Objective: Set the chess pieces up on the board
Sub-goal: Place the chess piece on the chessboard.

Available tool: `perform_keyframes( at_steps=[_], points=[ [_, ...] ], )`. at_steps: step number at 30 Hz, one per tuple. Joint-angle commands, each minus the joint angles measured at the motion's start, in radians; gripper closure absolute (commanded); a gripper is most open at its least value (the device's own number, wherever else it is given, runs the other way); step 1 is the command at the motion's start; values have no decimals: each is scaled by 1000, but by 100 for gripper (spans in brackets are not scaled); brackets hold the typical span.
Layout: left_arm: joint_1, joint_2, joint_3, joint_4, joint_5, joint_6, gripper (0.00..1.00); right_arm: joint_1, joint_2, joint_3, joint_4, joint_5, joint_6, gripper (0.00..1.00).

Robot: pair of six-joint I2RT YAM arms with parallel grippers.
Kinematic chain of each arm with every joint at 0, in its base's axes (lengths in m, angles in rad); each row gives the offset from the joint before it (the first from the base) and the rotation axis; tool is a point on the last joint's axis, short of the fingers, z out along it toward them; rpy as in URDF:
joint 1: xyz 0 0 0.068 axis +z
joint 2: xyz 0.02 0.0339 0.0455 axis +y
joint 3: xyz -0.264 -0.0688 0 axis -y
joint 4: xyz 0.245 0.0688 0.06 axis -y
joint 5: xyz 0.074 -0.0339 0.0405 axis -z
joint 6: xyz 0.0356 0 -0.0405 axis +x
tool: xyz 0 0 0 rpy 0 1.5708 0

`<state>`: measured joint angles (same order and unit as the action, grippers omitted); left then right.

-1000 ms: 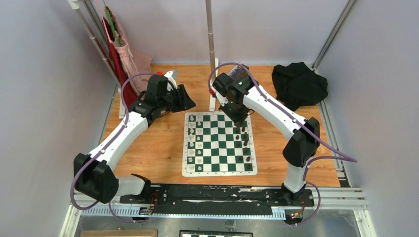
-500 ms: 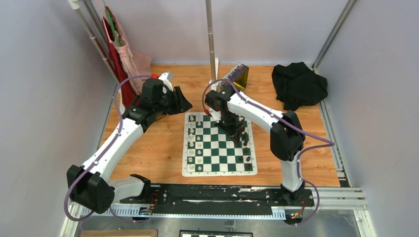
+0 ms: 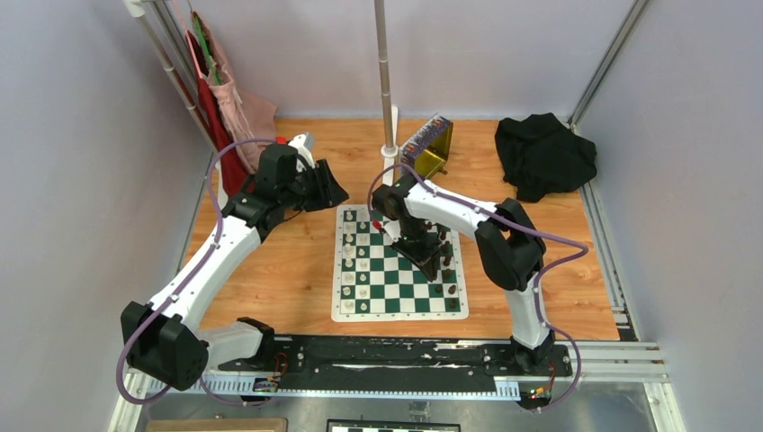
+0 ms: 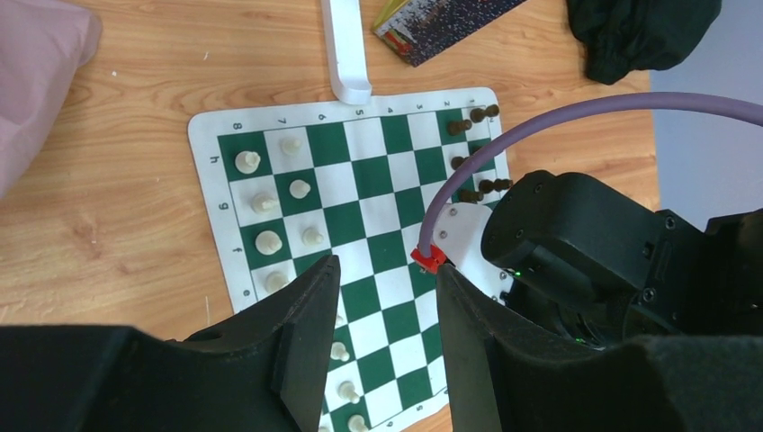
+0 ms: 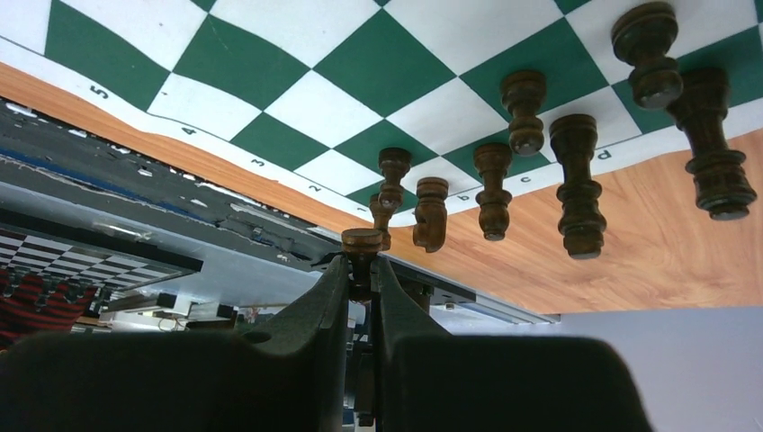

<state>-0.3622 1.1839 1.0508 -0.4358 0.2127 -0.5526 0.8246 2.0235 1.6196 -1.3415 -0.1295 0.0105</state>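
My right gripper should keep going down until the chess piece's round base (image 5: 362, 237) stands on the empty white square (image 5: 447, 120) between dark brown pawns, because the base is leading toward that square.
The green-and-white board (image 3: 400, 312) lies mid-table. Dark brown chess pieces (image 3: 447, 270) stand along its right side, cream ones (image 3: 349, 252) along its left. My right gripper (image 3: 430, 256) hangs low over the right files, shut on one dark brown chess piece (image 5: 362, 241) whose round end sticks out past the fingertips. In the right wrist view several dark pieces (image 5: 576, 180) stand on the board (image 5: 360, 63) beyond the right gripper (image 5: 362, 265). My left gripper (image 4: 385, 270) is open and empty, raised over the board's far-left corner (image 3: 335, 189).
A gold tin (image 3: 430, 142) lies behind the board beside a vertical pole (image 3: 387, 90) with a white foot (image 4: 346, 54). A black cloth (image 3: 544, 153) sits at the back right. Pink and red fabric (image 3: 225, 99) hangs at the back left.
My right gripper has come from the board's far edge toward the near side along the right files. The left arm drew slightly left, then held still.
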Motion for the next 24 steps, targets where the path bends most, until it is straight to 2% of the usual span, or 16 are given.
perform_keyframes(
  at_steps=[1,24],
  points=[
    [6,-17,31,-13,-10,16,51,14,35,-28,5,-4,-6,100],
    [6,0,25,1,-1,4,51,-43,90,-52,64,80,-37,100]
  ],
)
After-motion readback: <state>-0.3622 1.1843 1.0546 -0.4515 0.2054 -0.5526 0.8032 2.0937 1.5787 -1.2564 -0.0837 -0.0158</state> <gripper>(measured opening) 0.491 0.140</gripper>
